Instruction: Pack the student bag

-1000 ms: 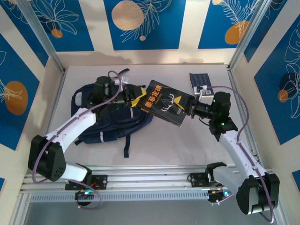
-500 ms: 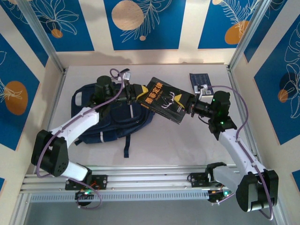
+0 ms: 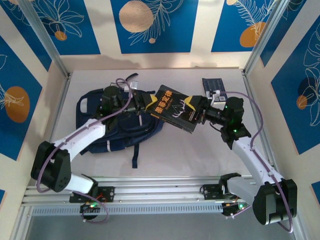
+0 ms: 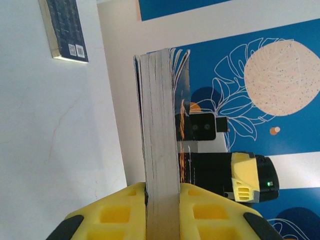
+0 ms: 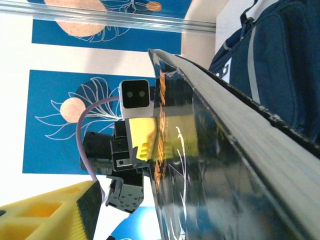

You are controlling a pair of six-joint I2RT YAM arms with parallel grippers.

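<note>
My right gripper should take the book's far end, because my left gripper is holding the book's end facing the flat bag and has to be freed to lift the bag.
A black book with orange lettering hangs in the air, tilted, over the right edge of the student bag, a navy backpack with grey stripes lying flat. My left gripper is shut on the book's left end. In the left wrist view its yellow fingers press both sides of the page block. My right gripper is at the book's right end and stands open. Its yellow finger is well off the glossy cover; the other finger is hidden behind the book.
A second dark book lies flat at the back right of the white table, also seen as a small book from the left wrist. Bag straps trail toward the near edge. Patterned walls enclose the table.
My left gripper moved onto the book's left end and shut on it. My right gripper then opened off the book's right end. The book has barely moved.
</note>
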